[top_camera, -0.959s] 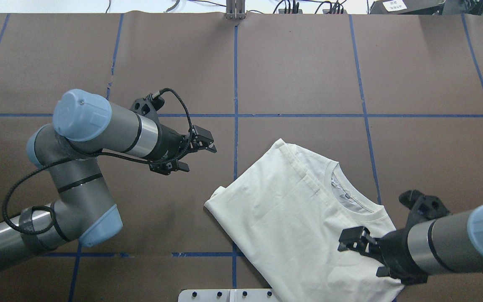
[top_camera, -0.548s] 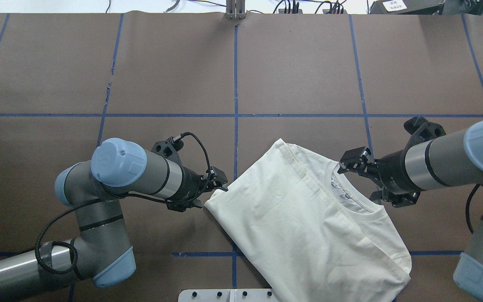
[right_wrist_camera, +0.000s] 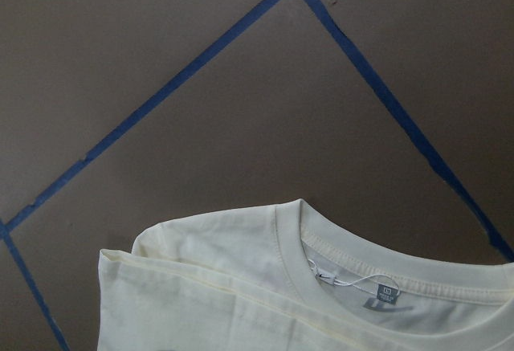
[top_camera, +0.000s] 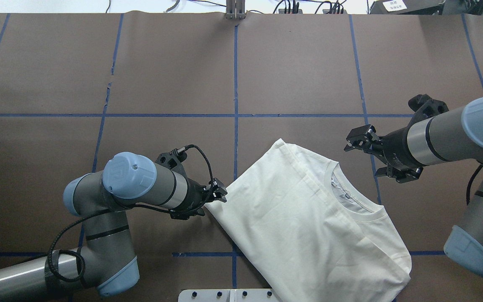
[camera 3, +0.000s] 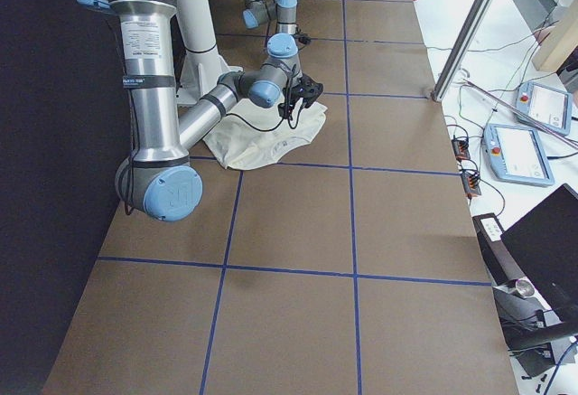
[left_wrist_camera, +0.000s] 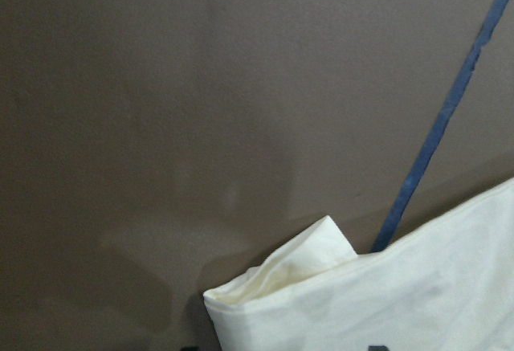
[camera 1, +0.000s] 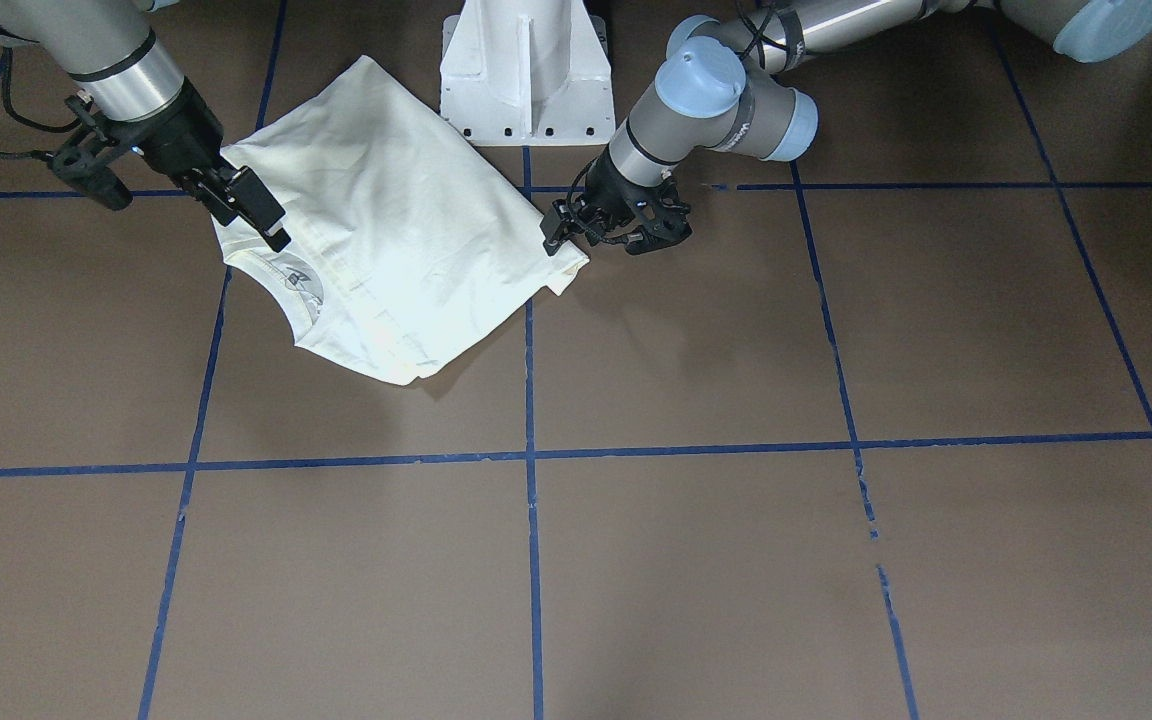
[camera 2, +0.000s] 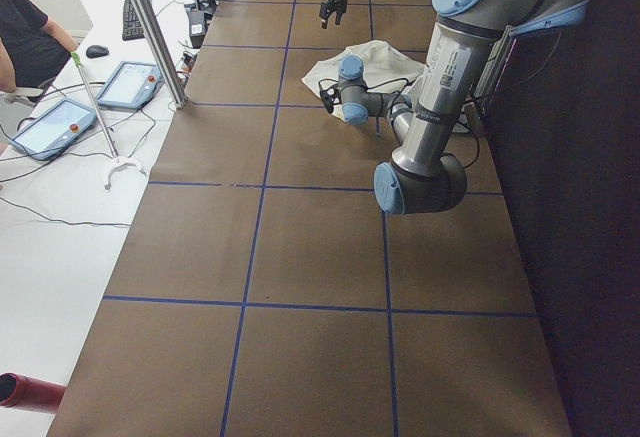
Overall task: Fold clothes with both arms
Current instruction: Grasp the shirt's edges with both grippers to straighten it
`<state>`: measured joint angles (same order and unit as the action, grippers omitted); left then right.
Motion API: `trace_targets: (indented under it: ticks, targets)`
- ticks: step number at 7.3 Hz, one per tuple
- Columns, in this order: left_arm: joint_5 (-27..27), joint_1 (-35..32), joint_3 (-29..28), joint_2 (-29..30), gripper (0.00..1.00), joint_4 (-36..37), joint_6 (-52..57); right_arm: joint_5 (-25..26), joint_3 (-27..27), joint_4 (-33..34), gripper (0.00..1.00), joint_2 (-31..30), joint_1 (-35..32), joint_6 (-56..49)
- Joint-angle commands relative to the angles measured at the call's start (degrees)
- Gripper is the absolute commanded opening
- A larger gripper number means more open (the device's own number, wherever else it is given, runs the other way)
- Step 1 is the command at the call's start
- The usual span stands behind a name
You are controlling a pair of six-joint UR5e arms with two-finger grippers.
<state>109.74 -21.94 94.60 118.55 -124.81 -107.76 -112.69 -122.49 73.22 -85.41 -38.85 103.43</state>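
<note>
I expect the whole cream T-shirt point(camera 1: 398, 228) to slide and swivel along, still flat, when I pull the T-shirt's corner, because its folded layers point(camera 1: 565, 277) lie smooth and stacked.
The cream T-shirt point(top_camera: 308, 226) lies folded and plain side up on the brown table, its collar and label towards the right. My left gripper point(top_camera: 212, 205) is low at the shirt's left corner, and its jaws stand apart on either side of that corner. The left wrist view shows the corner point(left_wrist_camera: 321, 279) close up. My right gripper point(top_camera: 363, 160) is open and empty, just off the shirt's edge beside the collar point(right_wrist_camera: 337, 271). In the front view the shirt point(camera 1: 386, 220) lies between the right gripper point(camera 1: 256, 225) and the left gripper point(camera 1: 591, 245).
The white pedestal base point(camera 1: 526, 70) stands right behind the shirt's near edge. Blue tape lines point(top_camera: 235, 84) grid the brown table. Tablets point(camera 2: 130, 82) and a seated person point(camera 2: 25, 37) are beyond the table's far side.
My left gripper came down and right to the shirt's left corner. My right arm swung across the shirt's collar to its far side, then drew slightly away from it.
</note>
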Motion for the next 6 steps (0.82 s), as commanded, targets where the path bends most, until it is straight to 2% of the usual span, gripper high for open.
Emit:
trace_targets:
  ticks: [1, 2, 3, 4, 5, 6]
  targets:
    - [-0.1, 0.1, -0.2, 0.0, 0.55, 0.1, -0.1, 0.1, 0.8, 0.2, 1.00, 1.5, -0.4, 0.5]
    - [-1.2, 0.1, -0.3, -0.1, 0.45, 0.1, -0.1, 0.1, 1.0, 0.5, 1.00, 1.7, -0.6, 0.6]
    - [-2.2, 1.1, -0.4, -0.3, 0.41, 0.4, -0.1, 0.1, 1.0, 0.3, 1.00, 2.1, -1.1, 0.7]
    - [-2.5, 1.3, -0.3, 0.0, 0.28, 1.8, -0.1, 0.0, 1.0, 0.6, 1.00, 2.9, -1.4, 0.8]
    - [-2.5, 1.3, -0.3, -0.1, 0.02, 1.9, -0.1, 0.0, 1.1, 0.6, 1.00, 3.0, -1.5, 0.8]
    - [-2.6, 1.3, -0.3, -0.2, 0.00, 2.4, 0.1, 0.0, 1.0, 0.6, 1.00, 3.0, -1.8, 0.8]
